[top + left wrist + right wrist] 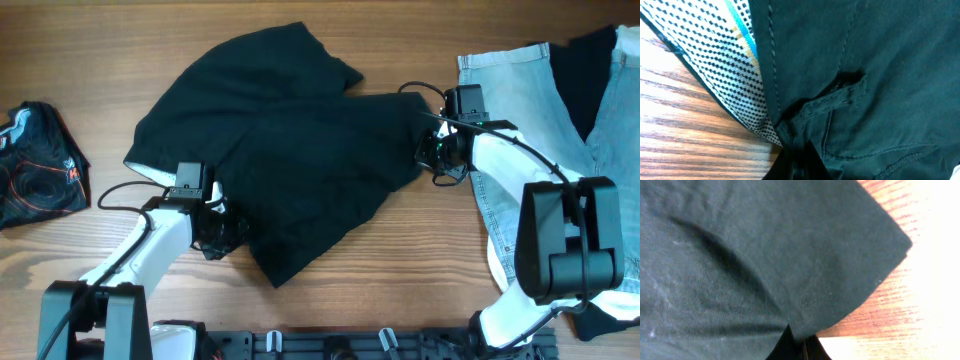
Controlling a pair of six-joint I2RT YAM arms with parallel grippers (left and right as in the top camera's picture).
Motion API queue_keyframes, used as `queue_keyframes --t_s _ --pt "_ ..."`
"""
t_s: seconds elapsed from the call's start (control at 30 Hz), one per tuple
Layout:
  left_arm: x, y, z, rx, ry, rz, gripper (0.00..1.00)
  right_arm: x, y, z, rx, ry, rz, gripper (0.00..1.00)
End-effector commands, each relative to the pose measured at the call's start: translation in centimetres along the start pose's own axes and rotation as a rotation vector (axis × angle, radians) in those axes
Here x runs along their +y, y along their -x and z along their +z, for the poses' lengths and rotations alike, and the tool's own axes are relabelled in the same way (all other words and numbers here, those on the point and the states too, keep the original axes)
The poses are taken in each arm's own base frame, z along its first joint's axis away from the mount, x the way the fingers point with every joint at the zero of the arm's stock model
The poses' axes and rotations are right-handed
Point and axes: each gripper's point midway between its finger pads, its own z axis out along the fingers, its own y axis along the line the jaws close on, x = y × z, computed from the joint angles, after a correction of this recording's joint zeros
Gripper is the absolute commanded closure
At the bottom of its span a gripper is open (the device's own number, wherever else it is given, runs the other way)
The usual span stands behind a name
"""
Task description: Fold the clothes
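Note:
The robot's right gripper should pull the hem (pixel 416 182) out straight before folding, because the near edge of the black shorts (pixel 338 242) slants and droops toward the front.
The black shorts (pixel 290 140) lie spread across the middle of the wooden table. My left gripper (pixel 218 232) is shut on their waistband edge at the lower left; the left wrist view shows black fabric with a belt loop (pixel 840 95) and dotted white inner lining (pixel 725 65) pinched at the fingers (pixel 801 167). My right gripper (pixel 437 150) is shut on the right corner of the shorts; the right wrist view shows the black hem (pixel 790 265) pinched at the fingertips (pixel 802 347). Light-blue denim shorts (pixel 525 110) lie at the right under my right arm.
A black patterned garment (pixel 35 165) lies at the table's left edge. Another dark garment (pixel 590 60) lies under the denim at the far right. Bare wood (pixel 400 270) shows along the front of the table.

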Motion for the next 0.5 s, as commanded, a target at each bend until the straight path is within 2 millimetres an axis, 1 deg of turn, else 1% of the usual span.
queue_keyframes --t_s 0.0,0.03,0.1,0.13,0.17,0.2,0.23,0.27,0.3,0.33,0.37,0.4,0.43,0.47 --pt "2.3 0.1 -0.5 0.017 0.043 -0.098 0.96 -3.8 -4.6 0.2 0.175 -0.165 0.039 0.96" --pt "3.0 1.0 -1.2 0.002 0.038 -0.158 0.96 -4.4 -6.1 -0.2 0.233 -0.196 0.046 0.96" --pt "4.0 4.2 -3.3 -0.072 0.001 -0.248 0.96 -4.9 -8.8 -1.1 0.342 -0.231 0.048 0.96" --pt "4.7 6.3 -4.9 -0.132 -0.025 -0.291 0.96 -4.6 -10.3 -1.6 0.400 -0.235 0.041 0.96" --pt "5.3 8.5 -6.6 -0.199 -0.033 -0.290 0.96 -4.0 -11.6 -2.0 0.445 -0.237 0.024 0.96" --pt "5.9 9.6 -7.6 -0.238 -0.025 -0.302 0.96 -3.5 -12.3 -2.3 0.462 -0.236 0.007 0.95" --pt "6.4 11.2 -9.1 -0.292 -0.025 -0.322 0.96 -2.9 -12.8 -2.6 0.464 -0.238 -0.021 0.90" --pt "6.3 12.3 -10.4 -0.326 -0.051 -0.332 0.96 -1.9 -12.7 -2.9 0.432 -0.223 -0.043 0.78" --pt "6.1 12.5 -10.8 -0.329 -0.057 -0.323 0.96 -1.2 -12.0 -3.4 0.388 -0.198 -0.059 0.72" --pt "6.0 12.4 -11.0 -0.323 -0.054 -0.320 0.95 -0.7 -11.0 -3.9 0.341 -0.182 -0.068 0.70" --pt "6.0 12.2 -11.0 -0.314 -0.049 -0.308 0.78 -0.4 -9.6 -4.6 0.278 -0.175 -0.077 0.65" --pt "6.1 11.7 -10.9 -0.292 -0.036 -0.281 0.60 0.0 -7.2 -5.8 0.173 -0.178 -0.086 0.46" --pt "6.3 10.9 -10.6 -0.263 -0.024 -0.274 0.52 0.7 -5.6 -6.6 0.105 -0.157 -0.108 0.29" --pt "6.4 10.4 -10.5 -0.242 -0.017 -0.278 0.49 2.1 -3.9 -7.2 0.035 -0.104 -0.176 0.22"
